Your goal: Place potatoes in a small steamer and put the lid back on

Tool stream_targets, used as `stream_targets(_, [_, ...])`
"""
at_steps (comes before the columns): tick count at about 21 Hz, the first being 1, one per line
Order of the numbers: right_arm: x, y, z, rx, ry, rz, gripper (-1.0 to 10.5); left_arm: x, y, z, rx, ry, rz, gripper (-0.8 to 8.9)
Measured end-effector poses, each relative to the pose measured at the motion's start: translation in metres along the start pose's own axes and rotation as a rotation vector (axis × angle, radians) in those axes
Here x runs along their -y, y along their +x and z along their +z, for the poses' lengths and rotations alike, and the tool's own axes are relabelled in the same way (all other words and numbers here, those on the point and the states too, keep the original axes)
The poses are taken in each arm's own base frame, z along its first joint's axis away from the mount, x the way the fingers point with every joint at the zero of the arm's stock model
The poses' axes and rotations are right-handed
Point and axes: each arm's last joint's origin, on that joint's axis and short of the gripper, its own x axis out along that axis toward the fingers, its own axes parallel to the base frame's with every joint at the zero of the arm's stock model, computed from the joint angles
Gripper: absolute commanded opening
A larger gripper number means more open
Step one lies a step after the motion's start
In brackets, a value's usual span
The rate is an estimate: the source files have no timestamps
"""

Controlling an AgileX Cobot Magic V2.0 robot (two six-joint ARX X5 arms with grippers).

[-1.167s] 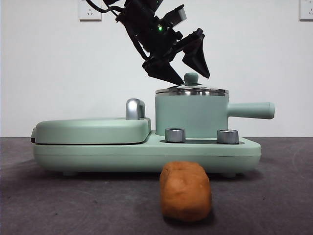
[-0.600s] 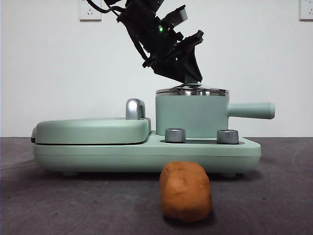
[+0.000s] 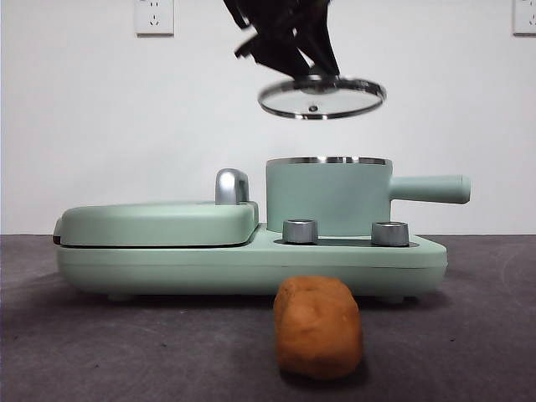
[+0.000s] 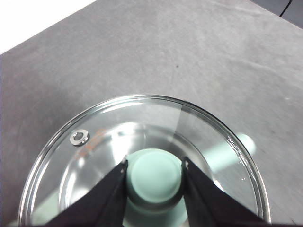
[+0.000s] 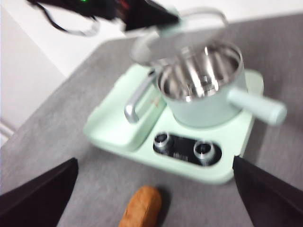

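Observation:
The steamer's steel inside [image 5: 202, 72] is deep and wide next to the narrow potato [image 3: 318, 327], so I expect the potato to rest below the steamer's rim when I lower it.
My left gripper [image 3: 303, 69] is shut on the mint-green knob [image 4: 154, 174] of the glass lid [image 3: 322, 99] and holds the lid in the air, well above the small steamer [image 3: 328, 199]. The lid fills the left wrist view [image 4: 94, 142]. The steamer stands open on its base; its steel inside shows in the right wrist view [image 5: 201, 78]. The orange-brown potato [image 3: 318, 327] lies on the table in front of the base and also shows in the right wrist view [image 5: 141, 207]. My right gripper [image 5: 155, 163] is open and empty, high above the table near the potato.
The mint-green base [image 3: 251, 264] carries a flat hinged griddle [image 3: 155, 224] with a chrome handle [image 3: 232, 186] on the left and two steel dials [image 3: 300, 231] in front of the steamer. The steamer's handle [image 3: 431, 189] sticks out to the right. A white wall is behind.
My left gripper closed on the lid's knob, then lifted the lid straight up off the steamer. The steamer now stands open. The potato has not moved.

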Motion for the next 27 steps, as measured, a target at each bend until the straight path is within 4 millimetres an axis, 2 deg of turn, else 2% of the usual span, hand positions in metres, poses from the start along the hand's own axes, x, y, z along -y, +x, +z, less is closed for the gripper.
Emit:
stream_targets(5, [0.007,0.025,-0.002,-0.164,0.048,0.016,5.2,0.008,-0.041,-0.006,-0.123,-0.007,-0.010,0.80])
stream_targets(8, [0.003,0.047,-0.006,-0.271,0.026,0.019,5.2,-0.002,-0.078,-0.001,-0.084,-0.019,0.033,0.79])
stream_targets(11, [-0.007,0.072,-0.014,-0.390,-0.009,-0.005,5.2,-0.009,-0.106,-0.001,-0.069,-0.036,0.074,0.43])
stream_targets(15, [-0.026,0.105,-0.031,-0.521,-0.024,-0.024,5.2,-0.016,-0.130,-0.004,-0.066,-0.058,0.105,0.26])
stream_targets(20, [-0.053,0.148,-0.056,-0.616,-0.026,-0.010,5.2,-0.018,-0.174,-0.018,-0.059,-0.096,0.158,0.26])
stream_targets(23, [-0.058,0.164,-0.069,-0.658,-0.029,-0.058,5.2,-0.017,-0.188,-0.021,-0.047,-0.105,0.175,0.26])
stream_targets(27, [-0.058,0.184,-0.085,-0.713,-0.028,-0.115,5.2,-0.015,-0.197,-0.026,-0.050,-0.114,0.185,0.26])
